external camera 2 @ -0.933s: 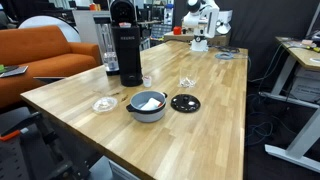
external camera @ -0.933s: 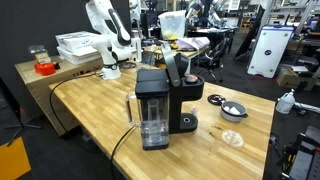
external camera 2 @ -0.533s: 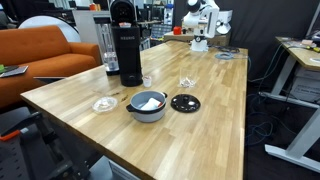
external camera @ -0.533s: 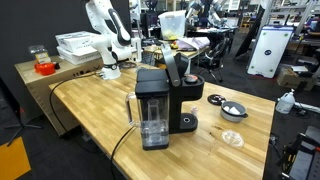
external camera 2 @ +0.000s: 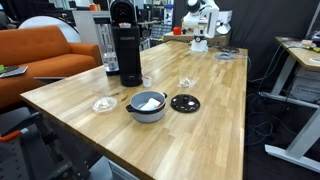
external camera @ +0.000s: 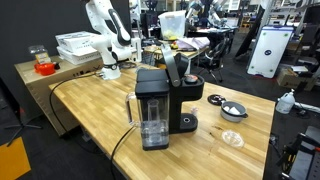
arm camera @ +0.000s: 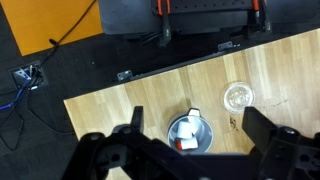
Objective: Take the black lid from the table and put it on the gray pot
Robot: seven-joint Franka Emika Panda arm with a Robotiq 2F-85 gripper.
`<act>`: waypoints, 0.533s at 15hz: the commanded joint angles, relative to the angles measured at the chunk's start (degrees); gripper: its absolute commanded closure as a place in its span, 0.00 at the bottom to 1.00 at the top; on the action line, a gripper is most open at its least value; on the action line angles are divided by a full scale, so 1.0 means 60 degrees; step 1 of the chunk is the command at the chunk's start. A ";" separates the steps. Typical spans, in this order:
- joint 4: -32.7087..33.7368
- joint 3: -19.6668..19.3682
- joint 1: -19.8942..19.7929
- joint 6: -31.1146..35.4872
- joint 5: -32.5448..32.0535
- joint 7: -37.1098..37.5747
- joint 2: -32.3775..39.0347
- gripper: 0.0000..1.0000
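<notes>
The black lid (external camera 2: 185, 103) is further in, past the gray pot, while my open gripper is high up near the table's edge (arm camera: 190, 66). Next, I swing back inward toward the lid.
The black lid (external camera 2: 185, 102) lies flat on the wooden table, just beside the gray pot (external camera 2: 147, 105); both exterior views show them apart, with the lid (external camera: 216, 98) next to the pot (external camera: 233, 110). The pot holds white and red pieces. In the wrist view the pot (arm camera: 190, 132) sits between my fingers, far below them. My gripper (arm camera: 193, 114) is open and empty. The lid is hidden behind the gripper body there. Another robot's white arm (external camera: 105, 38) stands at the far end of the table (external camera 2: 200, 22), well away from both.
A big black coffee machine (external camera: 155, 105) stands mid-table (external camera 2: 125, 45). A pale translucent disc (external camera 2: 104, 104) (arm camera: 238, 97) lies beside the pot. A small glass item (external camera 2: 187, 83) lies behind the lid. An orange sofa (external camera 2: 35, 55) and floor cables (arm camera: 25, 78) flank the table.
</notes>
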 commanded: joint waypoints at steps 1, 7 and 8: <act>0.0012 0.0054 -0.0056 -0.0010 0.0025 -0.0023 0.0076 0.00; -0.0032 0.0056 -0.0045 -0.0035 0.0021 -0.0013 -0.0249 0.00; -0.0037 0.0056 -0.0045 -0.0035 0.0021 -0.0013 -0.0251 0.00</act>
